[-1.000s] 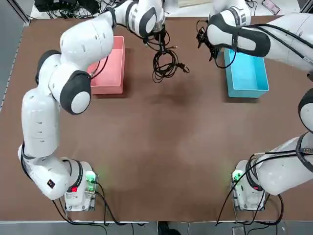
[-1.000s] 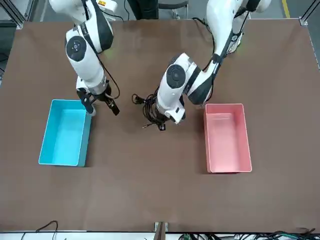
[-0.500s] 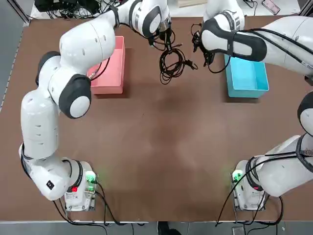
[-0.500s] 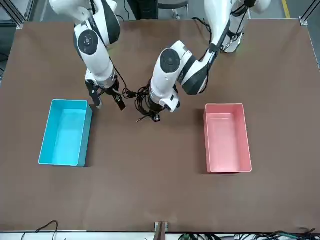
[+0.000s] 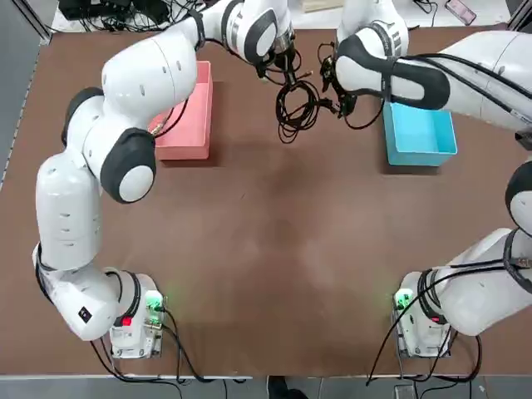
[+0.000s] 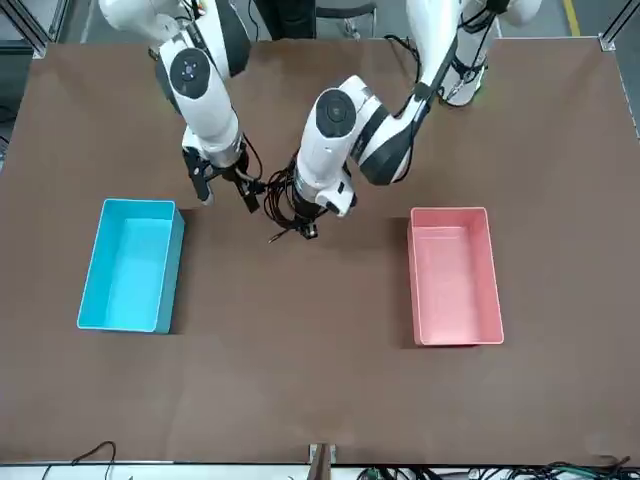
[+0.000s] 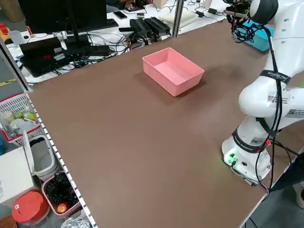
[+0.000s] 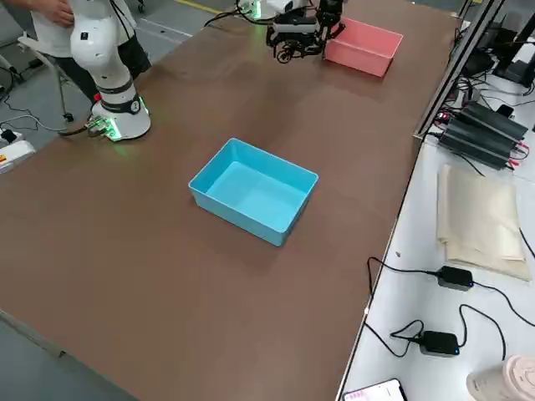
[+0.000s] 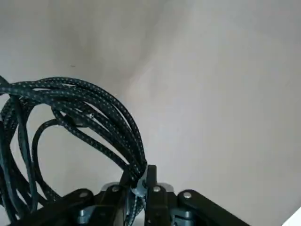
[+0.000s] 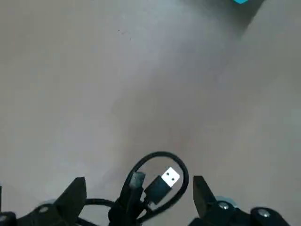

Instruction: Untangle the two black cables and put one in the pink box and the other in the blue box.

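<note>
The plug end and small loop (image 10: 160,186) poke out clear of the tangled bundle. I expect this black cable (image 10: 126,201) to come free in one piece when I pull it.
The two black cables (image 5: 298,104) hang as one tangled bundle (image 9: 70,113) from my left gripper (image 9: 138,181), which is shut on several strands. That gripper (image 5: 288,71) is at the far middle of the table, between the pink box (image 5: 187,112) and the blue box (image 5: 420,129). My right gripper (image 6: 227,190) is open right beside the bundle on the blue-box side. In its wrist view a plug end and small loop (image 10: 162,181) lie between its spread fingers (image 10: 75,195).
Both boxes (image 6: 455,275) (image 6: 130,265) hold nothing. The left arm's links arch over the pink box side. Beyond the far table edge lie loose wires and power units (image 7: 147,26). A person (image 8: 50,12) stands beside the right arm's base.
My left gripper has carried the cable bundle sideways toward the blue box. My right gripper has come from the blue box's corner to the bundle, its open fingers now flanking a plug end.
</note>
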Controlling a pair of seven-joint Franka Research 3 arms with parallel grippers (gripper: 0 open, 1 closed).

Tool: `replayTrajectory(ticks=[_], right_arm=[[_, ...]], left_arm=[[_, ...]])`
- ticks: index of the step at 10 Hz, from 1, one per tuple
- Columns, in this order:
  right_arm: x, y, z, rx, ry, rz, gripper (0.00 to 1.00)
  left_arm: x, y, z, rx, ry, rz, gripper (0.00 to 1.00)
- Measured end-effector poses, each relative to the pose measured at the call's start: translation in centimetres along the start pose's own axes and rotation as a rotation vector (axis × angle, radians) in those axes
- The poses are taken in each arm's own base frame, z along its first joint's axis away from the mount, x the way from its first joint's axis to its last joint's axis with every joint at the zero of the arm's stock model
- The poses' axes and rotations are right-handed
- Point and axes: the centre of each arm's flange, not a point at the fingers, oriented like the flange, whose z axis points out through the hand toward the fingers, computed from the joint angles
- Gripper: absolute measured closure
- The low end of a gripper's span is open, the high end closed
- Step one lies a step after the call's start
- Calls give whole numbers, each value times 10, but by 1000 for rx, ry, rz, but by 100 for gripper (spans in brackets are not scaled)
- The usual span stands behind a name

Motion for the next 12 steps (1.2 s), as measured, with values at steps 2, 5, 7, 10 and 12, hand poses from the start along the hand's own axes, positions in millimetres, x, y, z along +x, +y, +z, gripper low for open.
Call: replayTrajectory(ticks=[2,5,7,10,12], right_arm=[[-8,1,0,-2,-2,15,0],[-10,1,1,-5,-5,22,12],[-11,2,1,-6,-9,25,40],[-12,1,-1,1,-11,29,74],[-11,-3,-9,11,-13,30,84]], left_arm=[[0,3,-3,-5,-4,-13,85],[0,4,-3,-6,-4,-16,85],[0,4,-3,-6,-4,-16,85],[0,3,-3,-4,-4,-15,85],[0,3,-3,-4,-5,-15,85]])
